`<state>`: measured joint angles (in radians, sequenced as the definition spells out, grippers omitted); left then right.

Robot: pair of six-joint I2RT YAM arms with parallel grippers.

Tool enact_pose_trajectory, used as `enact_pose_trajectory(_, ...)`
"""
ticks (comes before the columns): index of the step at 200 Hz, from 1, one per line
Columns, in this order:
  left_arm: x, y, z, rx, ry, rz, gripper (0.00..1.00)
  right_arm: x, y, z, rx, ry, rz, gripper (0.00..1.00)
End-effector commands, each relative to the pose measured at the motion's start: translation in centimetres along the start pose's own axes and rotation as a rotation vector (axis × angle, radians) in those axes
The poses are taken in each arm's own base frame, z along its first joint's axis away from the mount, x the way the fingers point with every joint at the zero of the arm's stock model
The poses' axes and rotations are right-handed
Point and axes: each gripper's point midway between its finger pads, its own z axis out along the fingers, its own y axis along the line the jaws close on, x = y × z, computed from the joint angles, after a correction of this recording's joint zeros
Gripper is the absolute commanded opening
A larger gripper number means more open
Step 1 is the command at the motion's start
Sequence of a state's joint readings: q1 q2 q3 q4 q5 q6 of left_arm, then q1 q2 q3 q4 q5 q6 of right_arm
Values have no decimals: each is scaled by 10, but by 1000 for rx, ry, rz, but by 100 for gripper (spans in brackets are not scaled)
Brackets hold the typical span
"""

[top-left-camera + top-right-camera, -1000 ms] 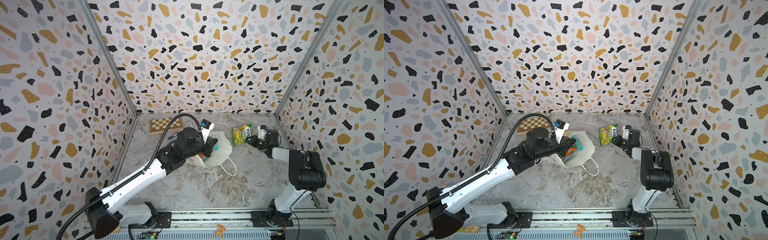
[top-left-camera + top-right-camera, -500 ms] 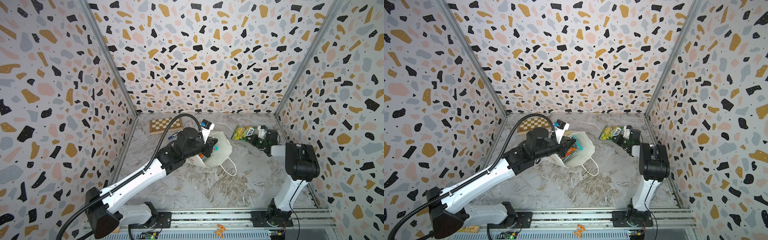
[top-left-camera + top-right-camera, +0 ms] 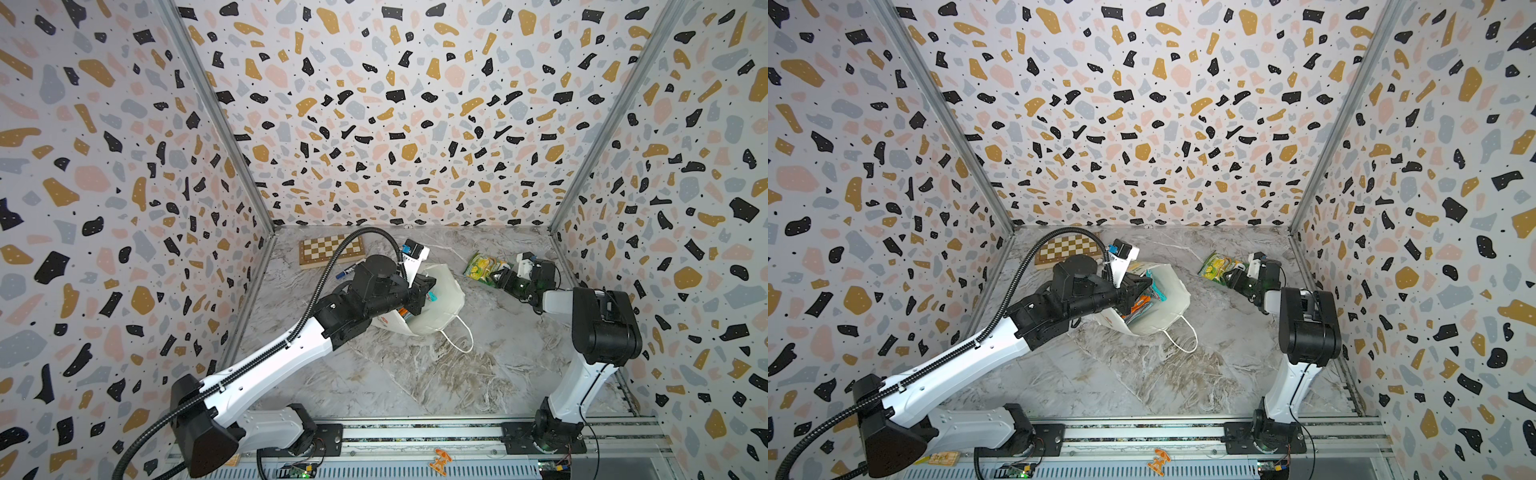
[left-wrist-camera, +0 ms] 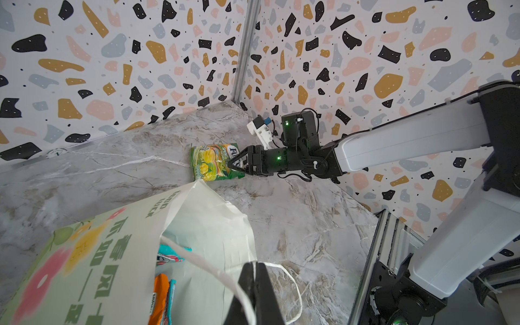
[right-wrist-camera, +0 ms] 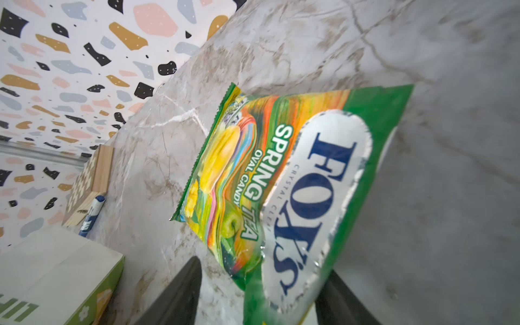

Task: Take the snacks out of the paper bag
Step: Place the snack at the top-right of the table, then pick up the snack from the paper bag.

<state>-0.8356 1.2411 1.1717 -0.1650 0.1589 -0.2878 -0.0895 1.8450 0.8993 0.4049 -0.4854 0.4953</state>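
The FOX'S snack (image 3: 1218,267) is outside the paper bag but still between the fingers of the robot's right gripper, so the right gripper should back off clear of it before reaching into the bag for another snack (image 3: 1157,292).
The white paper bag (image 3: 442,297) (image 3: 1169,297) lies tilted mid-table, its mouth toward the front. My left gripper (image 3: 428,287) (image 4: 256,271) is shut on the bag's cord handle (image 4: 292,284), away from the rim. Inside it, an orange snack (image 4: 159,298) (image 3: 1141,302) and a teal one (image 4: 168,253) show. A green-yellow FOX'S snack (image 5: 270,180) (image 3: 482,266) (image 3: 1217,264) lies flat on the marble at the far right. My right gripper (image 5: 256,298) (image 3: 497,276) (image 4: 230,163) is open, its fingers either side of that packet's near end.
A wooden chessboard (image 3: 330,249) (image 5: 90,183) sits at the far left with a blue-capped marker (image 3: 347,272) (image 5: 91,216) beside it. Patterned walls (image 3: 415,124) close in three sides. The arms' metal rail (image 3: 415,432) runs along the front edge.
The right gripper lowered the green-yellow packet onto the table at the far right and opened, letting it go. The left arm and the bag have not moved.
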Motion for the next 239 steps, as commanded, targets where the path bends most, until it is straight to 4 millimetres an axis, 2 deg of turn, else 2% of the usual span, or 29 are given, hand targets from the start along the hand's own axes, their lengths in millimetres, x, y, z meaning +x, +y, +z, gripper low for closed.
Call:
enact_pose_trajectory(1, -22, -14, -11, 44, -69, 25, 0, -22, 1, -27, 95, -91, -66, 67)
enact_pose_trajectory(25, -21, -14, -11, 46, -67, 22, 0, -26, 11, -49, 104, -136, -117, 68)
enact_pose_trajectory(54, -22, -15, -10, 53, -72, 21, 0, -27, 46, -82, 5, -196, -196, 67)
enact_pose_trajectory(75, -23, -17, -9, 66, -75, 16, 0, -31, 87, -111, -100, -249, -288, 67)
enact_pose_trajectory(93, -23, -18, -8, 71, -76, 13, 0, -24, 128, -129, -209, -256, -384, 67)
enact_pose_trajectory(128, -26, -23, -9, 93, -90, -1, 0, 1, 201, -155, -392, -237, -558, 66)
enact_pose_trajectory(154, -28, -23, -9, 93, -97, -10, 0, 25, 243, -171, -519, -216, -658, 66)
enact_pose_trajectory(186, -32, -24, -10, 96, -114, -20, 0, 61, 278, -181, -633, -184, -780, 66)
enact_pose_trajectory(206, -36, -24, -10, 98, -130, -28, 0, 84, 289, -179, -677, -142, -831, 65)
enact_pose_trajectory(239, -40, -24, -11, 93, -137, -27, 0, 119, 295, -163, -689, -43, -904, 63)
